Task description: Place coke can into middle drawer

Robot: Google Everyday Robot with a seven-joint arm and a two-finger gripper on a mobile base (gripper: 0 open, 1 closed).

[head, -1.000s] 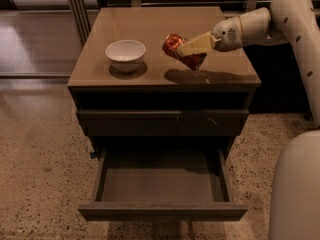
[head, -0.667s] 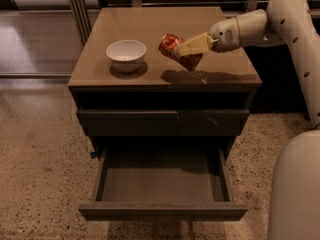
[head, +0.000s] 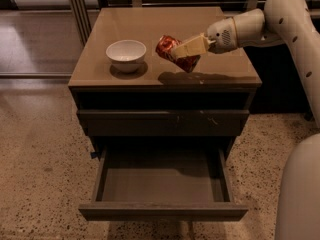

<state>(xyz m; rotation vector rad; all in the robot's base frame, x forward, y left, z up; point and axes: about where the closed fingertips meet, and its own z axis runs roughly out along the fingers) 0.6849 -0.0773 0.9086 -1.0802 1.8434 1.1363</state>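
Next, I carry the coke can (head: pixel 172 50) out past the front edge (head: pixel 190 87) with my gripper before I lower it, because it is hanging above the top of the cabinet, behind the open middle drawer.
The coke can (head: pixel 167 45) is red with white markings and hangs tilted above the cabinet top (head: pixel 210 69), right of centre, casting a shadow on it. My gripper (head: pixel 180 51) reaches in from the right on the white arm (head: pixel 240 30). Its cream fingers (head: pixel 192 46) are shut on the can. The middle drawer (head: pixel 162 211) is pulled open below at the front. Its flat grey floor is bare. The can is behind and well above the drawer's opening.
A white bowl (head: pixel 126 54) sits on the cabinet top, left of the can. A closed drawer front (head: pixel 162 122) with small marks lies between the top and the open drawer. Speckled floor surrounds the cabinet. Part of my white body (head: pixel 300 194) fills the lower right.
The gripper has carried the can a little to the left and slightly toward the front of the cabinet top. The bowl and drawer have not moved.
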